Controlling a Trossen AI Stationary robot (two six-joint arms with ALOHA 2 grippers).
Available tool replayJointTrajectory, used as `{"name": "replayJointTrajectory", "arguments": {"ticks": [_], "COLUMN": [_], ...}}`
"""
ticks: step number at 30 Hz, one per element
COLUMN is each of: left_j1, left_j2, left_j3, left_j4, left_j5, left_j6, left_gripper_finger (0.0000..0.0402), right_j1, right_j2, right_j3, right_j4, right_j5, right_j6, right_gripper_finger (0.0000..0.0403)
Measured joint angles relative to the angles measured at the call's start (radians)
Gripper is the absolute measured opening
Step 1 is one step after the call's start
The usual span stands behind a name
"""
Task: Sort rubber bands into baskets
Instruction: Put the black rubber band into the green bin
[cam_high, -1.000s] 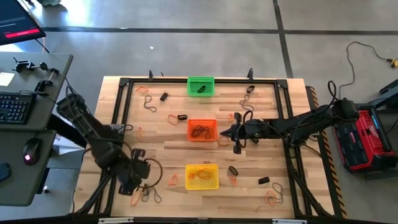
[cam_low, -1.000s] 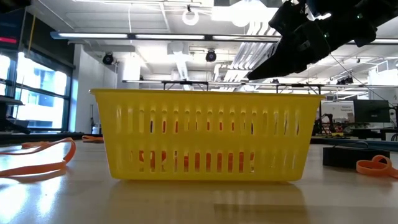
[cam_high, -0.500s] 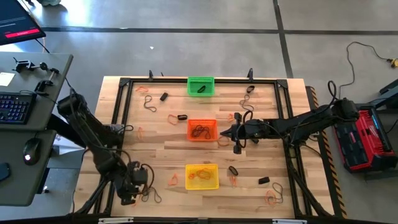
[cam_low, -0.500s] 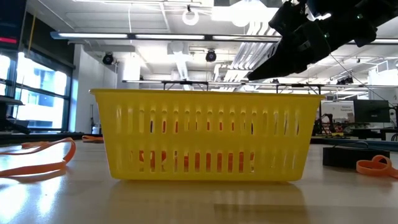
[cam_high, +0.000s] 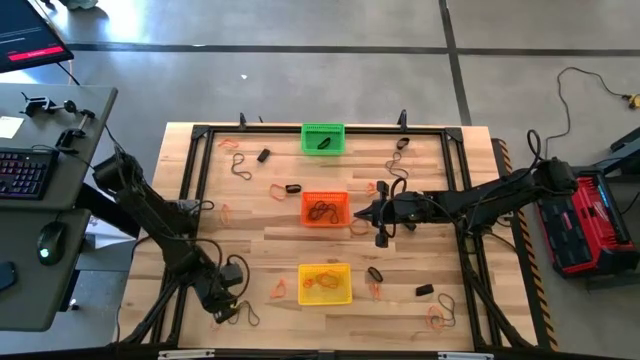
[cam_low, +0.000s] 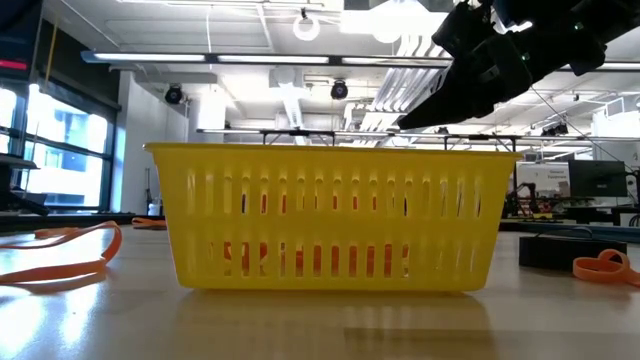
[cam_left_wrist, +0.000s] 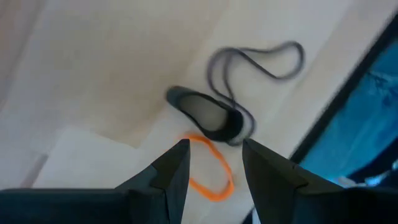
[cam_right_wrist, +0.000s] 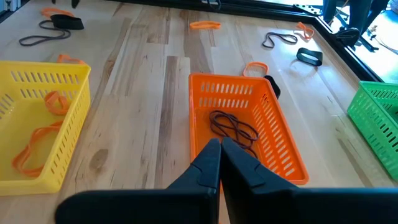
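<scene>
The robot's left gripper keeps heading for the thick black rubber band's loose end (cam_left_wrist: 178, 95) until its fingers are on both sides of it, because that loose end lies clear of the thin dark rubber band.
My left gripper (cam_high: 226, 302) is open, low over the table's near left corner. In the left wrist view its fingertips (cam_left_wrist: 214, 163) stand on either side of a thin orange rubber band (cam_left_wrist: 210, 175) lying flat on the wood, without touching it. A short thick black band (cam_left_wrist: 205, 112) and a thin dark band (cam_left_wrist: 261, 56) lie just beyond. My right gripper (cam_right_wrist: 221, 146) is shut and empty above the right side of the orange basket (cam_high: 305, 210), which holds thin dark bands (cam_right_wrist: 233, 127). The green basket (cam_high: 306, 140) stands farther back and the yellow basket (cam_high: 303, 285) nearer.
Loose bands lie scattered on the table: orange ones (cam_high: 435, 318) (cam_high: 280, 290), thick black ones (cam_high: 425, 290) (cam_high: 292, 188) (cam_high: 264, 155). The yellow basket (cam_right_wrist: 43, 124) holds orange bands. A black frame rail (cam_high: 195, 180) runs round the tabletop. A desk with a keyboard (cam_high: 25, 170) stands at the left.
My left gripper has gone toward the table's near edge and come down over the bands at the near left corner.
</scene>
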Motion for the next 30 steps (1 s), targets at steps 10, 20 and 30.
{"name": "replayJointTrajectory", "arguments": {"ticks": [10, 20, 30], "left_j1": [0.019, 0.025, 0.026], "left_j2": [0.0, 0.094, 0.091], "left_j3": [-0.031, -0.031, -0.031], "left_j4": [0.0, 0.022, 0.008], "left_j5": [-0.012, -0.003, 0.024], "left_j6": [-0.054, -0.053, -0.001], "left_gripper_finger": [0.014, 0.014, 0.0085], "right_j1": [0.0, 0.0, 0.0], "right_j2": [0.0, 0.0, 0.0], "right_j3": [0.0, 0.0, 0.0], "right_j4": [-0.008, -0.017, -0.018], "right_j5": [0.0, 0.0, 0.0], "right_j6": [0.0, 0.0, 0.005], "right_gripper_finger": [0.0, 0.0, 0.0]}}
